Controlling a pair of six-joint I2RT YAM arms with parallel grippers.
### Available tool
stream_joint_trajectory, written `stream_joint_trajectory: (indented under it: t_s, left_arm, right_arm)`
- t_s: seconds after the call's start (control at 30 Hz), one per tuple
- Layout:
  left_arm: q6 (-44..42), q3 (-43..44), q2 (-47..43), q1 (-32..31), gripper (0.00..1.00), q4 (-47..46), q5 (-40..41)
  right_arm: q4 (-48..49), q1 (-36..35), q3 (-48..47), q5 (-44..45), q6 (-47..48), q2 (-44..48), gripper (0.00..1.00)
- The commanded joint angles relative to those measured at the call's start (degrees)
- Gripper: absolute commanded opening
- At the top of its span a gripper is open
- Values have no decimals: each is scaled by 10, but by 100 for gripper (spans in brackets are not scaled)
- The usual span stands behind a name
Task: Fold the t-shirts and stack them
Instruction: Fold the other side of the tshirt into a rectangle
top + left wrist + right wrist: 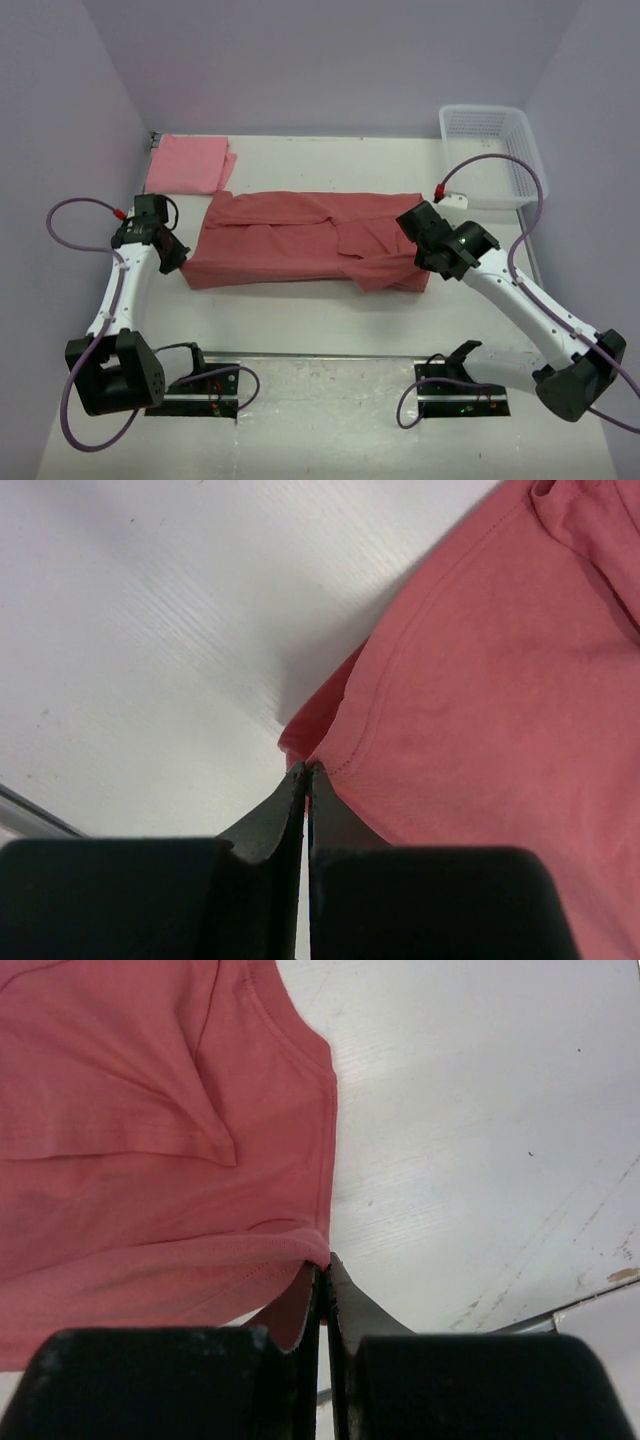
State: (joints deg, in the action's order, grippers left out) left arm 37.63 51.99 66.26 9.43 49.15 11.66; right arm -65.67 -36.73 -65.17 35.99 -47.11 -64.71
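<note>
My left gripper should carry on moving toward the shirt's far edge (222, 198) and let go there, as both grippers are pinching the brick-red t-shirt's long side (192, 268) at opposite ends.
The brick-red t-shirt (300, 240) lies partly folded into a wide band across the middle of the table. My left gripper (183, 255) is shut at its left near corner; in the left wrist view the fingertips (306, 768) pinch the stitched hem of the red cloth (500, 710). My right gripper (418, 238) is shut at the shirt's right end. There the tips (326, 1265) nip a hem corner, and the red cloth (150, 1140) drapes over one finger. The lighter pink t-shirt (188, 162) sits folded at the back left.
A white lattice basket (490, 150) stands at the back right corner. The white tabletop (330, 320) runs to a front edge by the arm bases. Purple walls close in the left, right and back sides.
</note>
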Motion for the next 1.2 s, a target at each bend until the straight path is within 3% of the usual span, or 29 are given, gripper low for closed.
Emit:
stream_joint_trajectory:
  t_s: [0.0, 0.27, 0.63, 1.17]
  left_arm:
    - [-36, 41, 36, 2, 0, -54, 6]
    - [-44, 65, 101, -35, 0, -109, 31]
    - [-50, 157, 209, -104, 0, -112, 70]
    - [-31, 282, 357, -108, 0, -69, 99]
  right_arm:
    - [45, 15, -31, -3, 53, -36, 0]
    - [72, 52, -78, -18, 105, -103, 0]
    - [106, 124, -105, -36, 168, -161, 0]
    - [141, 141, -192, -100, 215, -307, 0]
